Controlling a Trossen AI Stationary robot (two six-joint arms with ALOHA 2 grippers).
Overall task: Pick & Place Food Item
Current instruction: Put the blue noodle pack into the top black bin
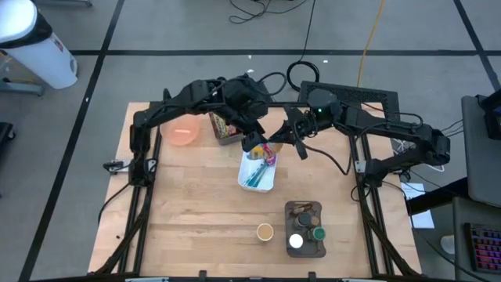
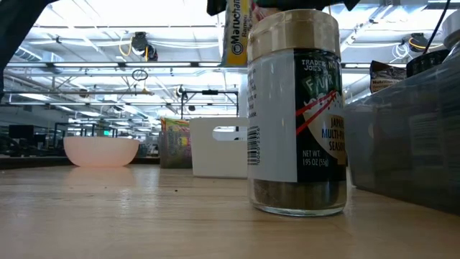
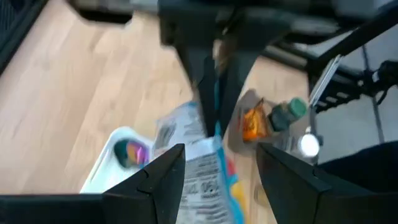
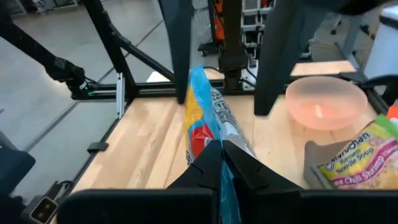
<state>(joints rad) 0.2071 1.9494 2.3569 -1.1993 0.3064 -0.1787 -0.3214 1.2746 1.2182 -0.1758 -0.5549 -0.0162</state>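
My right gripper is holding the ramen packet and the open box (image 1: 226, 128) is on my left gripper's side, so my left gripper should first grab the packet's loose end (image 4: 199, 79).
A ramen packet (image 4: 208, 118), blue, yellow and red with a silver back, hangs in the air over a white bin (image 1: 257, 176) at mid-table. My right gripper (image 4: 221, 149) reaches in from the table's right and is shut on it. My left gripper (image 3: 221, 171) comes from the far left and is open. Its fingers (image 4: 180, 50) stand on either side of the packet's far end. In the high view the two grippers meet at the packet (image 1: 264, 150). The low view shows only the packet's yellow lower end (image 2: 236, 32) at the top edge. My right gripper pinches the packet's near end (image 4: 214, 134) between its two shut fingers. The fingers come nearly level from the table's right side. The packet stands on edge and stretches away from the fingers, lifted clear above the white bin.
A pink bowl (image 1: 182, 133) and an open box of ramen packets (image 1: 227, 129) stand at the far left. A tray of spice jars (image 1: 305, 231) and a separate spice jar (image 1: 265, 232) sit near the front. One spice jar (image 2: 296, 115) fills the low view.
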